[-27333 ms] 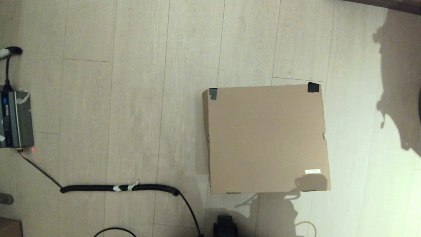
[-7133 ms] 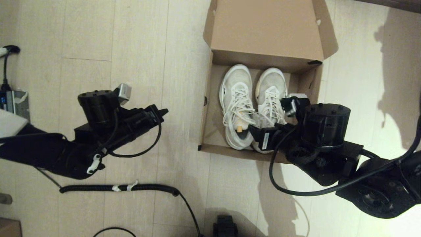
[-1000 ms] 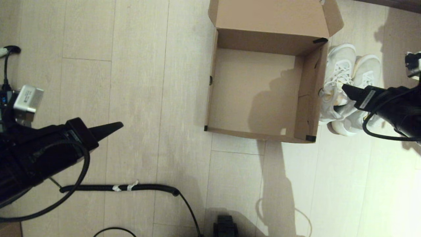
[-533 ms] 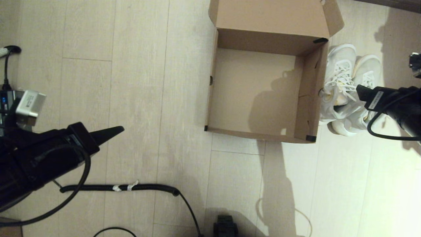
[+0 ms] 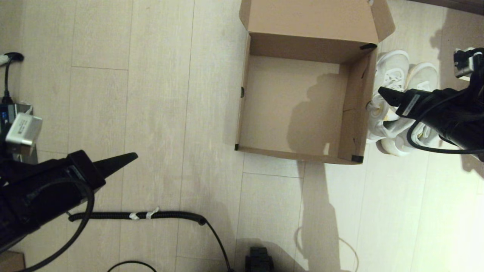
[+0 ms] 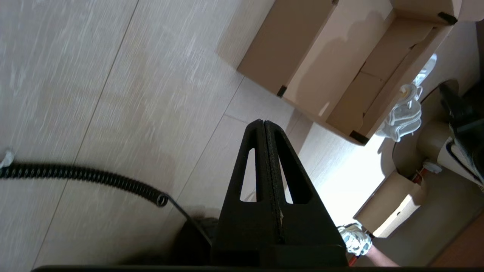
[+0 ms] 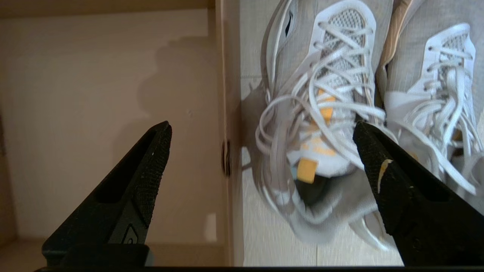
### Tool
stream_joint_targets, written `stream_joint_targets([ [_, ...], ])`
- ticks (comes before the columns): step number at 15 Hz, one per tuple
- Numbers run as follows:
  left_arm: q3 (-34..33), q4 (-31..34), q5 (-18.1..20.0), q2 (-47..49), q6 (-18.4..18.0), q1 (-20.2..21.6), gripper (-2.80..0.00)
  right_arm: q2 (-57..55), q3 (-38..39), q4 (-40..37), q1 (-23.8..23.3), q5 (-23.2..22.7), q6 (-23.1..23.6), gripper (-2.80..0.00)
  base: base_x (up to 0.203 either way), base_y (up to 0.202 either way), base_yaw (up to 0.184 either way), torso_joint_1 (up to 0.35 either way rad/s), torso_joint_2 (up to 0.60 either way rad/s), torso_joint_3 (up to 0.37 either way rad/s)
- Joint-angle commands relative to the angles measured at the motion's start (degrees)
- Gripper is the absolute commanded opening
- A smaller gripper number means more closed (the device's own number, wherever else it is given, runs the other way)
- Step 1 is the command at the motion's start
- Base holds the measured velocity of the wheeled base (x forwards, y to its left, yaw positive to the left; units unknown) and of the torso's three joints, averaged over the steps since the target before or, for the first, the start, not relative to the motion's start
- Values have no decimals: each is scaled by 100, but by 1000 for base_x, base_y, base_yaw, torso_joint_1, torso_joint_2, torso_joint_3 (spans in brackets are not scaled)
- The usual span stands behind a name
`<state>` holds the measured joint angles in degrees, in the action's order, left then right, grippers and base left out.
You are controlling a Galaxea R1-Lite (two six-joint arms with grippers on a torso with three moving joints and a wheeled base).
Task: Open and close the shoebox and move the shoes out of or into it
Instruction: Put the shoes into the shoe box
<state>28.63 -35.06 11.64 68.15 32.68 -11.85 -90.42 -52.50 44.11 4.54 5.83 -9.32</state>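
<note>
My right gripper should move over both sneakers and squeeze their adjoining collars together, because its fingers now straddle the shoebox's side [image 5: 368, 90] and the nearer sneaker.
The shoebox [image 5: 298, 107] stands open on the floor with nothing inside, its flap lid [image 5: 310, 17] raised at the far side. Both white sneakers [image 5: 393, 75] lie on the floor against the box's right wall. My right gripper [image 5: 383, 93] hovers open above the left sneaker [image 7: 325, 113] and the box's right wall [image 7: 227, 113], with one finger [image 7: 151, 170] over the box's inside and the other finger [image 7: 378, 173] over the shoes, holding nothing. The second sneaker [image 7: 435, 94] lies beside it. My left gripper [image 5: 130, 156] is shut and empty, far left of the box [image 6: 340, 56].
A coiled black cable [image 5: 136, 215] runs across the floor near me on the left. A grey device [image 5: 5, 111] sits at the left edge. In the left wrist view a gloved hand [image 6: 353, 238] and a small cardboard box [image 6: 393, 204] show beyond the shoebox.
My right gripper has moved left over the sneakers toward the box's right wall. The left arm has shifted slightly nearer to me. The shoes and box have stayed put.
</note>
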Motion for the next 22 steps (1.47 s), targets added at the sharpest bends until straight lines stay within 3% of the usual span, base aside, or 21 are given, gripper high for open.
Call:
stream_joint_targets([
  [1,-121,-18,13,-126,19,16,-280,-485,-284,43,21,196,12,0,0,0,0,0,0,0],
  [5,-95,-18,14,-82,19,7,-280,-557,-752,91,-192,651,125,0,0,0,0,0,0,0],
  [8,-113,-27,14,-12,36,7,-280,110,-65,-162,-743,881,434,0,0,0,0,0,0,0],
  [13,-88,-80,139,102,43,18,-280,-74,757,-357,-1170,149,384,0,0,0,0,0,0,0],
  [20,-127,-89,225,111,45,25,-280,-1926,430,1564,-1288,118,14,0,0,0,0,0,0,0],
  [21,-148,-82,225,113,45,25,-280,-1953,391,1601,-1283,120,-64,-280,0,0,0,0,0,0],
  [22,-164,-80,225,128,45,25,-280,-1945,364,1601,-1280,115,-117,-280,0,0,0,0,0,0],
])
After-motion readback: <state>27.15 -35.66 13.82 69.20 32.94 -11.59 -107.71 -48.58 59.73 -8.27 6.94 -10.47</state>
